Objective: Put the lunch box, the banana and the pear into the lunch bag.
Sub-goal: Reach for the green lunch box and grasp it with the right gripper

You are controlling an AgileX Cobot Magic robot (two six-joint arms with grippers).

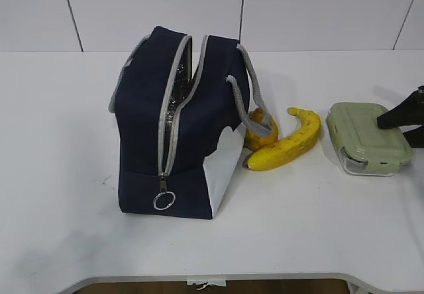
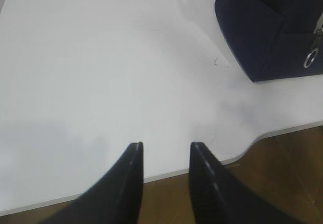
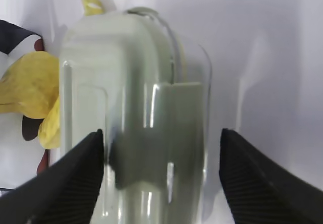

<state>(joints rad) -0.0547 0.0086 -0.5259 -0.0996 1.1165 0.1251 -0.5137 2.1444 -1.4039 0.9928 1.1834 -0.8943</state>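
The lunch bag's grey zipper edges are open in a narrow gap (image 1: 177, 98), so its navy sides (image 1: 220, 85) will move apart when I push the lunch box in.
The navy lunch bag (image 1: 189, 125) stands left of centre, its grey zipper partly open at the top, with the ring pull (image 1: 163, 201) hanging at the front. The pear (image 1: 262, 132) lies against the bag's right side, partly behind a grey handle. The banana (image 1: 286, 148) lies beside it. The lunch box (image 1: 366, 138), with its sage-green lid, sits at the right. My right gripper (image 1: 397, 125) is open and straddles the lunch box's near end (image 3: 136, 82); in the right wrist view (image 3: 161, 133) its jaws stand on either side of the box. My left gripper (image 2: 166, 146) is open and empty.
The left gripper hovers over the table's front edge (image 2: 202, 166), with the bag's corner (image 2: 272, 27) at upper right. In the right wrist view the banana (image 3: 30, 82) shows left of the box. Bare white table surrounds the bag; a tiled wall stands behind.
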